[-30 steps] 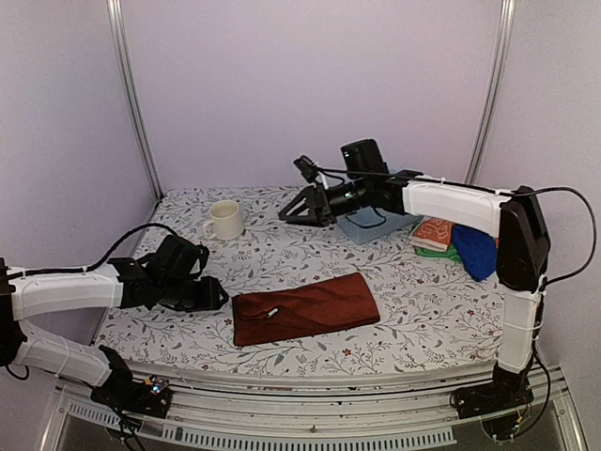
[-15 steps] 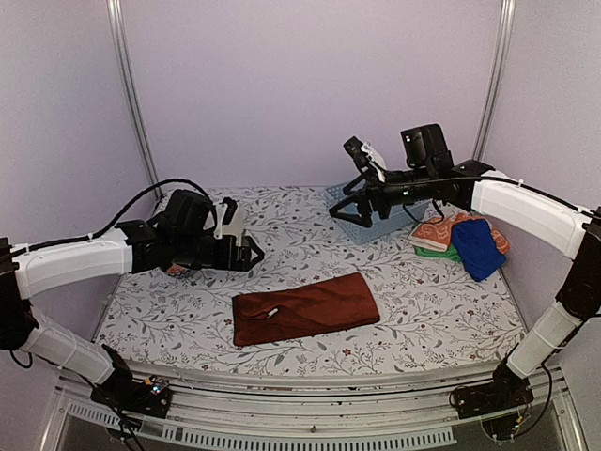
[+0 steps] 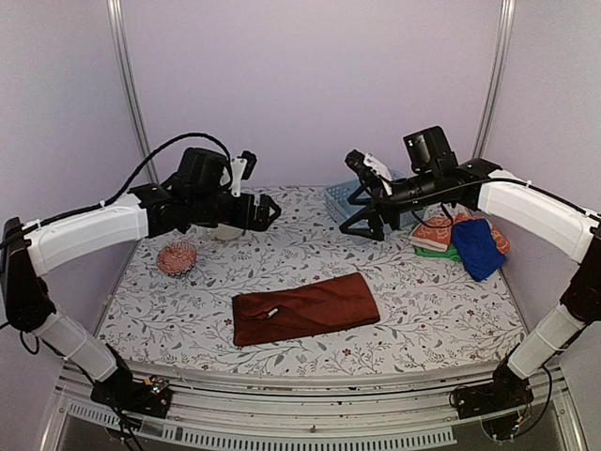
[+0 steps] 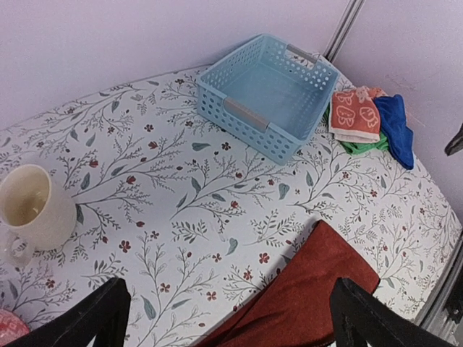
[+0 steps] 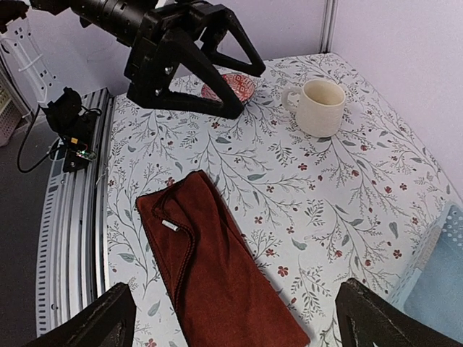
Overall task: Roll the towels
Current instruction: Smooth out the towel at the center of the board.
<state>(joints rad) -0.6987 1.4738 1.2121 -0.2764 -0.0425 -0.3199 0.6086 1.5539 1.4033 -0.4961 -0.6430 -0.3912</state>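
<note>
The brown towel lies slanted with its tag end rumpled (image 3: pixel 260 312), so my left gripper and my right gripper should pull its far corners (image 3: pixel 357 278) straight before rolling.
A dark rust-brown towel (image 3: pixel 305 307) lies flat and folded lengthwise at the table's front middle; it also shows in the left wrist view (image 4: pixel 311 289) and the right wrist view (image 5: pixel 217 267). A royal-blue towel (image 3: pixel 476 246) lies on a pile with an orange patterned towel (image 3: pixel 432 232) and a green one (image 3: pixel 441 252) at the right. My left gripper (image 3: pixel 268 212) hovers high over the back left, open and empty. My right gripper (image 3: pixel 355 214) hangs high over the back middle, open and empty. Both stand well above the brown towel.
A pale blue lattice basket (image 4: pixel 268 94) stands at the back, partly behind the right gripper. A cream mug (image 4: pixel 32 210) sits at the back left, with a small red bowl (image 3: pixel 177 256) left of the brown towel. Metal posts rise at both back corners.
Both grippers opened wide. The left arm rose from low at the front left to high over the back left, uncovering the red bowl. The right gripper shifted right and tilted down.
</note>
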